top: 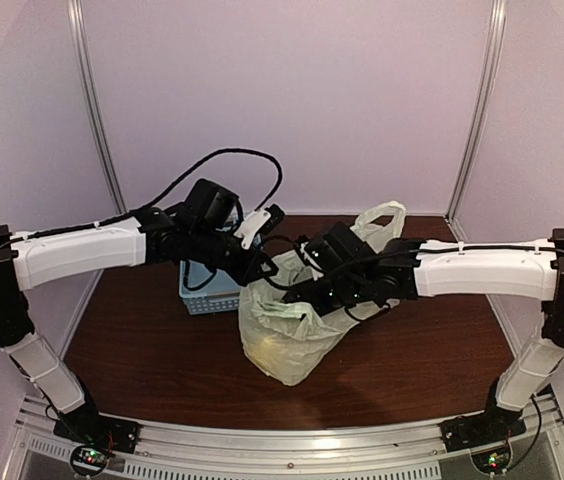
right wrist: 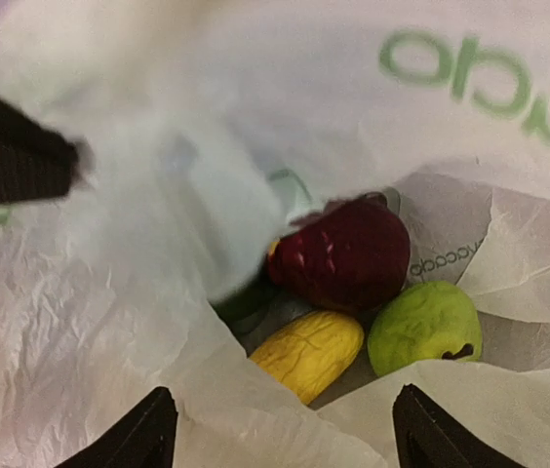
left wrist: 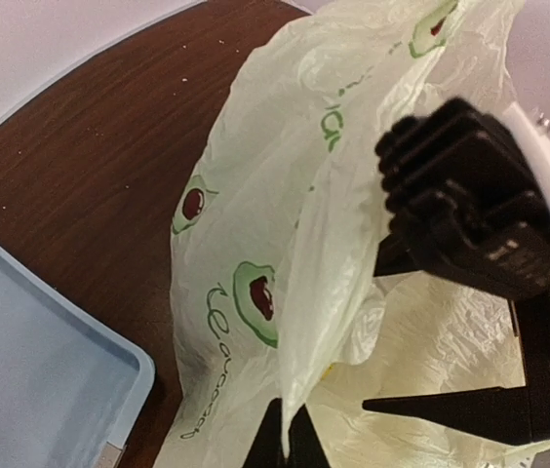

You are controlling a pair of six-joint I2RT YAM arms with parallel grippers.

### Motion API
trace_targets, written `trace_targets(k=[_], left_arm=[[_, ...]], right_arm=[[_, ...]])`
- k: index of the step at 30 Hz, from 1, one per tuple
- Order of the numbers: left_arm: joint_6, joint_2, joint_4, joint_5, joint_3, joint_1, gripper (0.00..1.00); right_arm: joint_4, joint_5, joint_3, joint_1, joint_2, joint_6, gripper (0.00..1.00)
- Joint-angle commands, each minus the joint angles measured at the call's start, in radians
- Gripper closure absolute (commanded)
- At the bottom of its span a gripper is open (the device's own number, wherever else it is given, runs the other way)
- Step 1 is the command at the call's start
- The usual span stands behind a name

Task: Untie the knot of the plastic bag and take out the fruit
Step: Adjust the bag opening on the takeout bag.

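Note:
The robot's left gripper should first grip the bag's rim nearer the front [top: 274,308] and pull the bag's opening wide, because loose plastic [right wrist: 246,375] folds over the fruit below the right gripper.
The pale yellow-green plastic bag [top: 280,335] stands mid-table with its mouth open; no knot shows. My left gripper [left wrist: 286,441] is shut on a fold of the bag's rim and holds it up; in the top view it [top: 265,268] is at the bag's left top. My right gripper [right wrist: 285,439] is open over the mouth, fingertips [right wrist: 148,434] on either side of the opening. Inside lie a dark red fruit [right wrist: 348,253], a yellow fruit [right wrist: 309,353] and a green fruit [right wrist: 423,327]. Other fruit is hidden by plastic.
A light blue basket [top: 205,292] stands just left of the bag, under the left arm; its corner shows in the left wrist view [left wrist: 31,370]. One loop handle [top: 382,215] sticks up behind the right gripper [top: 330,288]. The brown table [top: 432,350] ends at the walls.

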Motion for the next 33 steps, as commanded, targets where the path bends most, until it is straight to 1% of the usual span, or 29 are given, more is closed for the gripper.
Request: trace_targets(k=[1,6,8,13,18,21,24,25,26,28,30,32,33], left_arm=[[-0.051,-0.039,0.095,-0.066,-0.029,-0.004,1.00],[-0.073,-0.037,0.117,-0.130,-0.033,-0.001,1.00],[-0.079,-0.037,0.127,-0.148,-0.035,0.002,1.00],[-0.099,-0.038,0.158,-0.161,-0.034,0.022,1.00],[-0.106,-0.043,0.188,-0.158,-0.042,0.048,1.00],[-0.083,-0.045,0.218,-0.091,-0.061,0.053,1.00],[-0.058,-0.061,0.240,-0.005,-0.090,0.053,1.00],[-0.055,-0.071,0.241,0.009,-0.099,0.053,0.95],[-0.056,-0.084,0.238,0.012,-0.110,0.053,0.85],[-0.066,-0.124,0.219,-0.007,-0.137,0.053,0.55],[-0.088,-0.169,0.206,-0.039,-0.161,0.054,0.29],[-0.117,-0.217,0.193,-0.068,-0.186,0.053,0.13],[-0.133,-0.241,0.188,-0.077,-0.198,0.053,0.08]], right_arm=[[0.014,-0.072,-0.108,0.011,-0.044,0.075,0.21],[0.027,-0.113,-0.240,0.079,-0.124,0.159,0.19],[0.048,-0.160,-0.293,0.106,-0.149,0.190,0.19],[0.115,-0.228,-0.413,0.164,-0.171,0.271,0.22],[0.090,-0.227,-0.442,0.225,-0.193,0.291,0.22],[0.058,-0.177,-0.404,0.226,-0.208,0.275,0.22],[0.015,-0.081,-0.331,0.225,-0.219,0.246,0.22],[0.004,-0.047,-0.311,0.224,-0.224,0.242,0.21],[-0.006,-0.020,-0.293,0.222,-0.229,0.239,0.21],[-0.020,0.031,-0.265,0.212,-0.242,0.235,0.20],[-0.029,0.066,-0.247,0.199,-0.255,0.227,0.18],[-0.026,0.083,-0.235,0.178,-0.266,0.210,0.16],[-0.022,0.088,-0.230,0.166,-0.268,0.199,0.16]])
